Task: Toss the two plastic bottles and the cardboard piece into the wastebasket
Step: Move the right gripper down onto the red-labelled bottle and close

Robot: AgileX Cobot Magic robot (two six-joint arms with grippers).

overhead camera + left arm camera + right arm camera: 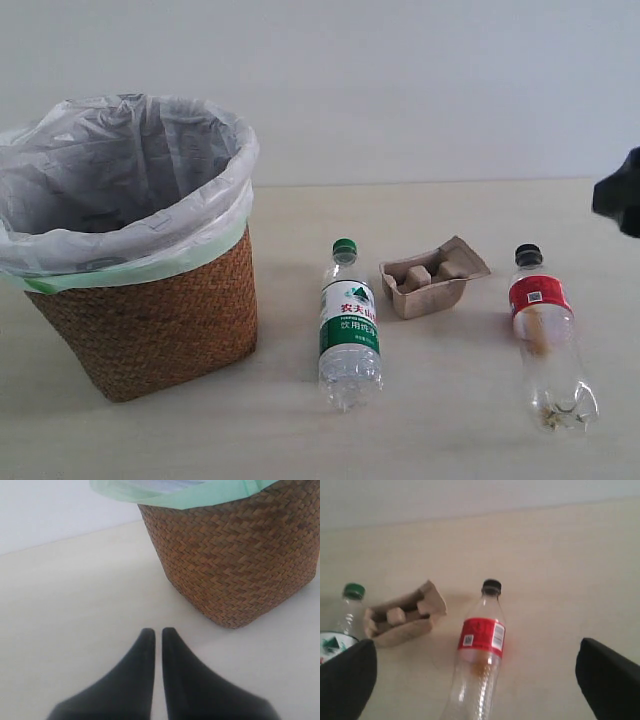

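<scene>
My gripper is going to drop the black-capped bottle in, and the bag [125, 175] will stay spread open because the white bag's edge [218, 215] folds well over the wastebasket's rim.
The wicker wastebasket [150, 320] with its white bag stands at the left. A green-capped bottle [348, 328] lies on the table to its right, then the brown cardboard tray [432, 277], then the slimmer black-capped bottle [545, 335] with a red label. My right gripper [477, 655] hangs open above that bottle [480, 655], one finger on each side and well apart from it; only a dark part of it [620, 195] shows at the exterior view's right edge. The left gripper [158, 632] is shut and empty above bare table, near the basket's base [235, 565].
The pale table [450, 430] ends at a light wall behind. The tray [402, 617] and the green-capped bottle [347, 615] lie to one side of the right gripper. Bare table lies in front of the left gripper.
</scene>
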